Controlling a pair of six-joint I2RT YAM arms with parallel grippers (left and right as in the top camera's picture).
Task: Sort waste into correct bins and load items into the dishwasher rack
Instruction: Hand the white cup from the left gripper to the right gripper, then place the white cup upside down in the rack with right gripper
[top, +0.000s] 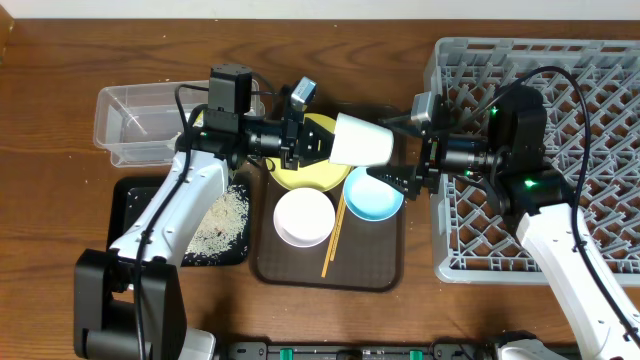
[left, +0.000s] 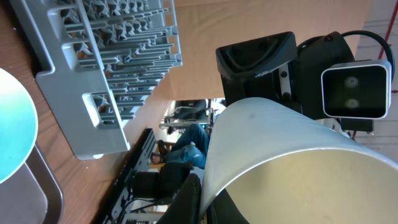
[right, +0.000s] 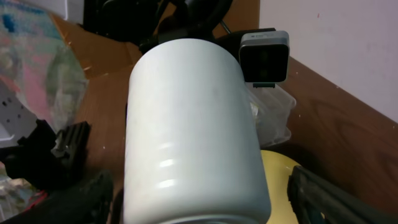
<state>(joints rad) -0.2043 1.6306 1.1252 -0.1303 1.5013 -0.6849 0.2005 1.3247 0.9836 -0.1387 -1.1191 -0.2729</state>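
The small pale cup's rim (top: 337, 139) is in my left gripper, away from the grey dishwasher rack, so next my right gripper grabs the cup's base (top: 387, 147) before loading it.
The small pale cup (top: 362, 140) lies on its side in the air above the yellow plate (top: 310, 172). My left gripper (top: 300, 140) is shut on its rim, one finger inside and one outside (left: 202, 199). My right gripper (top: 400, 152) is open, its fingers either side of the cup's base (right: 193, 124) and apart from it. The white bowl (top: 303, 217), light blue bowl (top: 373, 195) and chopsticks (top: 333, 240) lie on the brown tray (top: 330, 272). Rice (top: 225, 222) lies in the black tray (top: 130, 195). The wrapper and tissue are not clearly in view.
The grey dishwasher rack (top: 590, 150) fills the right side, under my right arm. The clear tub (top: 140, 125) stands at the back left, behind the black tray. Bare wooden table lies along the far edge and at the front left.
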